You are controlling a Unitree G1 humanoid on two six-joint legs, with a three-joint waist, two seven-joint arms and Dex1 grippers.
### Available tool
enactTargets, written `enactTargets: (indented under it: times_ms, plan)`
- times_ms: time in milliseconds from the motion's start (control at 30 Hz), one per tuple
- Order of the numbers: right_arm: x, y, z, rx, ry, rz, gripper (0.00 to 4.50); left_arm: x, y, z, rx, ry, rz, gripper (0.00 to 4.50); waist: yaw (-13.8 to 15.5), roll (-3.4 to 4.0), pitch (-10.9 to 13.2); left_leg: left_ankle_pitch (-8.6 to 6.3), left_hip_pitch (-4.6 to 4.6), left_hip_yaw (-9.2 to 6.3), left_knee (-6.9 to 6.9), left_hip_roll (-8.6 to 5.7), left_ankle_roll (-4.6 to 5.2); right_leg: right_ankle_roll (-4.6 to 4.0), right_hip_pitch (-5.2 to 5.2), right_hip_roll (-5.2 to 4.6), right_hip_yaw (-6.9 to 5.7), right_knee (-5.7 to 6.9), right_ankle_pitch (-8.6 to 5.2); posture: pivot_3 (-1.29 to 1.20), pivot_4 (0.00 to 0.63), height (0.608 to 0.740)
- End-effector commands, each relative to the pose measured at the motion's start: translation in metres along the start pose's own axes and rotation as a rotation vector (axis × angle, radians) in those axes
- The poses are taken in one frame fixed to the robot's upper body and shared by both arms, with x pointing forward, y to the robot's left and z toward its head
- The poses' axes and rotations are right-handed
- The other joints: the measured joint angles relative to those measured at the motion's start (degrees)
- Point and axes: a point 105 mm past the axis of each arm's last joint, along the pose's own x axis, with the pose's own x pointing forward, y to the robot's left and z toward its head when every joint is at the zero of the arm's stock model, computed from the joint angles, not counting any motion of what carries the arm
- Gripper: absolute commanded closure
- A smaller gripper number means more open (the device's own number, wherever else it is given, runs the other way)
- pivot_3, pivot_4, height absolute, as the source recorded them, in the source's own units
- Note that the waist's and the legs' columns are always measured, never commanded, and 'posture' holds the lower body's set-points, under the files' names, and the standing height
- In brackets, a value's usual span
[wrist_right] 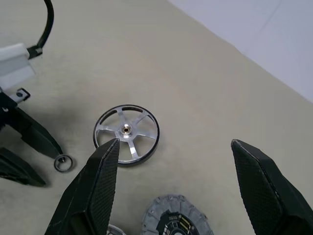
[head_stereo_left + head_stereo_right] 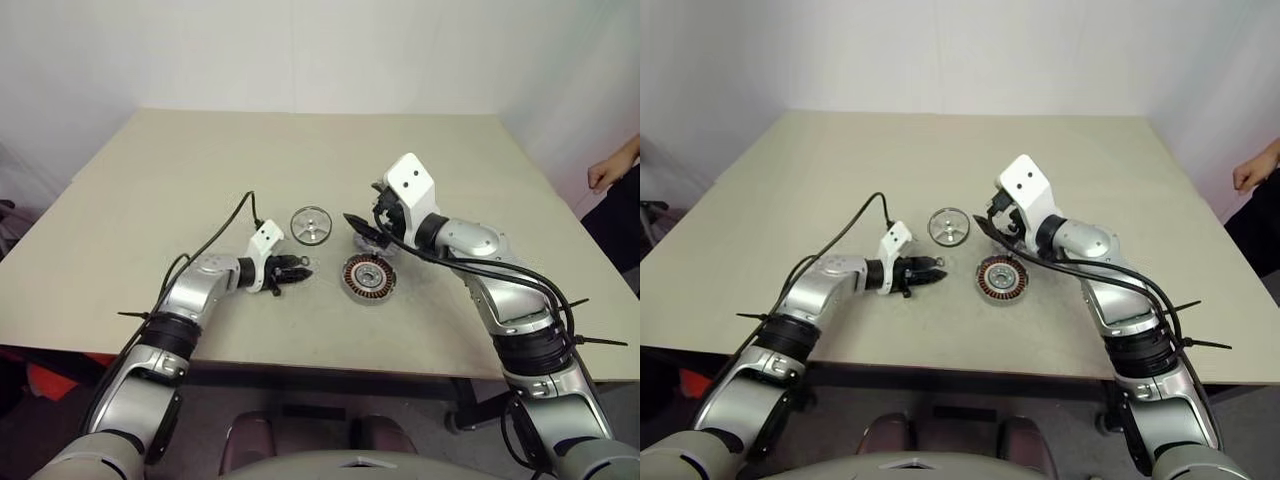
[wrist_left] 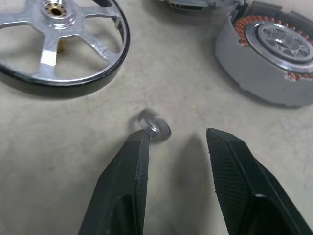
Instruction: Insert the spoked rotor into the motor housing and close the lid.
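Observation:
The tiny metal ring (image 3: 154,125) should come to rest at the middle part's centre when I lower it, because the motor housing has a round middle part inside its windings (image 2: 369,275).
The spoked rotor (image 2: 311,225) lies flat on the table, a silver wheel with a dark rim, also seen in the right wrist view (image 1: 127,133). The motor housing (image 2: 369,277), with its copper windings up, sits a little nearer and to the right. My left gripper (image 3: 177,134) is open just left of the housing and low over the table. A tiny metal ring (image 3: 154,126) lies on the table against one fingertip. My right gripper (image 1: 174,144) hangs wide open above the gap between rotor and housing, holding nothing. The lid lies on the table just behind the housing, under my right gripper.
The beige table (image 2: 200,160) stretches bare behind and to both sides of the parts. A person's hand (image 2: 610,172) rests at the far right edge. My left arm's black cable (image 2: 225,225) loops over the table beside the left gripper.

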Motion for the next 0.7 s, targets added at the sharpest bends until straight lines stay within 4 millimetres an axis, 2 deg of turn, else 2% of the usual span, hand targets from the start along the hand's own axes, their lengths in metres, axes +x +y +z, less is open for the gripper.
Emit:
enactTargets:
  times_ms: [33, 267, 467, 700]
  plan:
    - [0.000, -0.003, 0.011, -0.039, -0.043, -0.023, 0.40, -0.009, 0.015, 0.011, 0.074, -0.019, 0.067, 2.49, -0.07, 0.00, 0.00, 0.00, -0.03, 0.00, 0.00, 0.00, 0.00, -0.02, -0.01, 0.00, -0.01, 0.00, 0.01, 0.00, 0.000, 0.740]
    - [0.001, -0.001, 0.011, -0.043, -0.050, -0.026, 0.40, -0.008, 0.021, 0.019, 0.153, -0.036, 0.089, 2.49, -0.02, 0.00, 0.00, 0.00, -0.19, 0.00, 0.00, 0.00, 0.00, -0.03, -0.15, -0.01, -0.07, -0.07, 0.02, 0.00, 0.000, 0.740]
    - [0.002, 0.000, 0.012, -0.047, -0.054, -0.026, 0.40, -0.007, 0.022, 0.018, 0.159, -0.035, 0.079, 2.49, 0.02, 0.01, 0.01, 0.00, -0.19, 0.00, 0.00, 0.01, 0.00, -0.03, -0.17, -0.01, -0.09, -0.08, 0.02, 0.00, 0.000, 0.740]
    - [0.001, -0.002, 0.010, -0.056, -0.045, -0.026, 0.40, 0.004, 0.001, 0.017, 0.143, -0.050, -0.034, 2.49, 0.21, 0.00, 0.01, 0.00, -0.18, 0.00, 0.00, 0.01, 0.00, -0.03, -0.17, -0.03, -0.09, -0.08, 0.02, 0.00, 0.000, 0.740]
